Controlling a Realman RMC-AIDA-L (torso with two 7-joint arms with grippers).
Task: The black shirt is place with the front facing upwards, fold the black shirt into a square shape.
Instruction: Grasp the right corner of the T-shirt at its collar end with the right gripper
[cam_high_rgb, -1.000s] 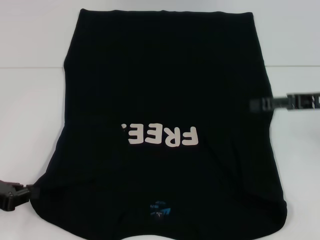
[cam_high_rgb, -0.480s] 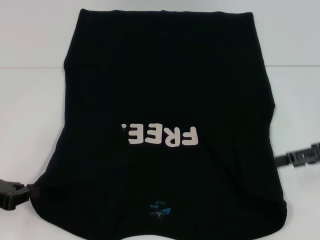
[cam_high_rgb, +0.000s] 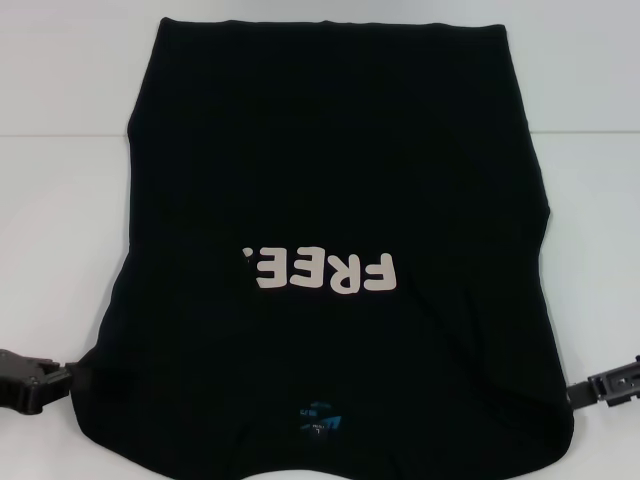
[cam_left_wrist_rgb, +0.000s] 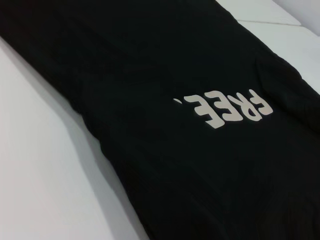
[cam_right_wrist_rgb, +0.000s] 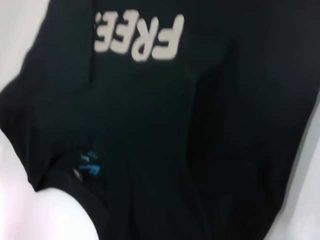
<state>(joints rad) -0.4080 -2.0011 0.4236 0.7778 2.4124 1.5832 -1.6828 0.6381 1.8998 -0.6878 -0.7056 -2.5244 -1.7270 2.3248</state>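
My left gripper has hold of one near corner of the black shirt (cam_high_rgb: 86, 384). Next, my right gripper grabs the free near corner (cam_high_rgb: 560, 408) before both grippers pull and fold the shirt.
The black shirt (cam_high_rgb: 330, 180) lies flat on the white table, front up, with its sides tucked in so it forms a long panel. Its pale "FREE" lettering (cam_high_rgb: 320, 272) reads upside down to me, and the small blue neck label (cam_high_rgb: 318, 422) is at the near edge. My left gripper (cam_high_rgb: 55, 380) sits at the shirt's near left corner, touching its edge. At the near right corner, my right gripper (cam_high_rgb: 585, 395) is just beside the cloth. The left wrist view shows the shirt (cam_left_wrist_rgb: 150, 100) and its lettering (cam_left_wrist_rgb: 225, 107). In the right wrist view the shirt (cam_right_wrist_rgb: 210, 150) fills the picture, label (cam_right_wrist_rgb: 90, 166) included.
White table (cam_high_rgb: 60, 200) surrounds the shirt on both sides, with a seam line (cam_high_rgb: 590, 133) running across it at the far end. The shirt's near hem reaches the lower edge of the head view.
My right gripper has travelled from beside the shirt's middle right edge down to its near right corner. The left gripper has barely shifted. The shirt lies as before.
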